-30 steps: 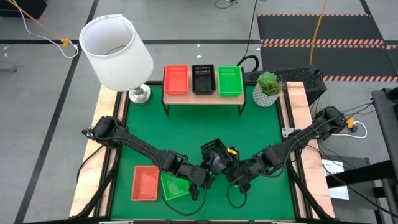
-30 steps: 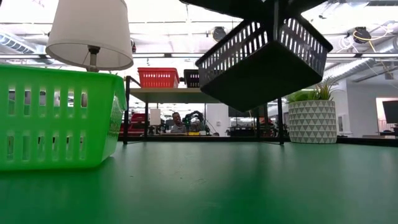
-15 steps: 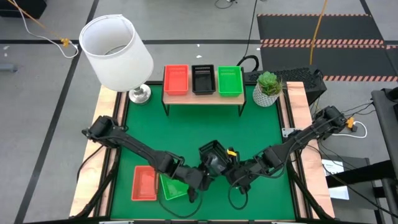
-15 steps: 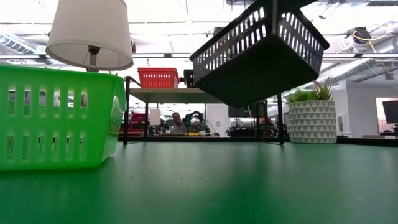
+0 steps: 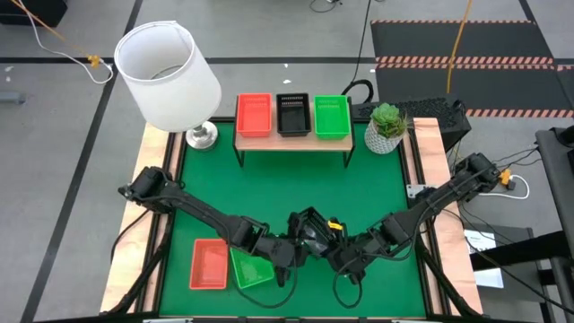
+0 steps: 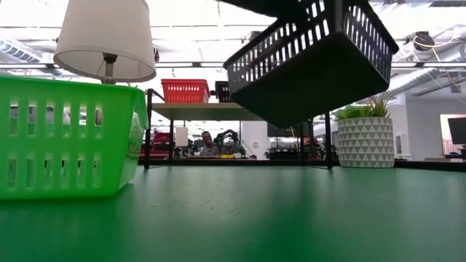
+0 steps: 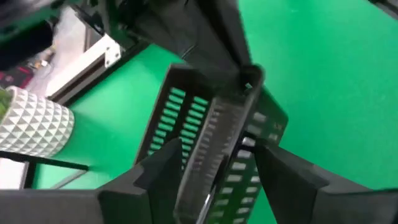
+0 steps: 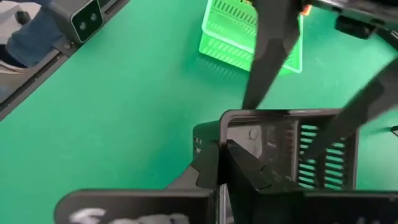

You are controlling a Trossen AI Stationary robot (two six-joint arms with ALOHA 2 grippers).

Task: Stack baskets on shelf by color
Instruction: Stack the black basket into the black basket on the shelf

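Note:
The black basket (image 6: pixel 313 69) is hanging at a tilt from my right gripper, so my left gripper should grip the basket's side (image 7: pixel 225 165) between its fingers and take the basket over before carrying it to the shelf.
A black basket (image 5: pixel 308 224) hangs tilted in the air over the table's near middle, with my right gripper (image 8: pixel 222 148) shut on it. My left gripper (image 7: pixel 217 149) is open. Its two fingers stand on either side of the basket's opposite wall (image 7: pixel 211 143) without touching it. A green basket (image 5: pixel 251 269) and an orange-red basket (image 5: pixel 209 263) rest on their bottoms at the near left. The shelf (image 5: pixel 291 142) at the far middle carries an orange-red basket (image 5: pixel 254 115), a black one (image 5: pixel 293 114) and a green one (image 5: pixel 332 117). My right gripper pinches the black basket's end wall at its rim (image 8: pixel 211 134), one finger inside the basket and one outside. The fingers come slanting down from the table's right. The basket is lifted clear of the table and tilted, its bottom (image 6: pixel 313 80) turned toward the near edge.
A lamp with a white shade (image 5: pixel 166 72) stands at the far left. A potted plant (image 5: pixel 386 127) stands at the far right, beside the shelf. Light wooden rails (image 5: pixel 430 179) line the table's sides. Green table (image 5: pixel 296 188) lies between the arms and the shelf.
My left gripper has moved its open fingers around the black basket's wall. The basket stays in the air in my right gripper. It has tipped a little, its right end rising in the low view.

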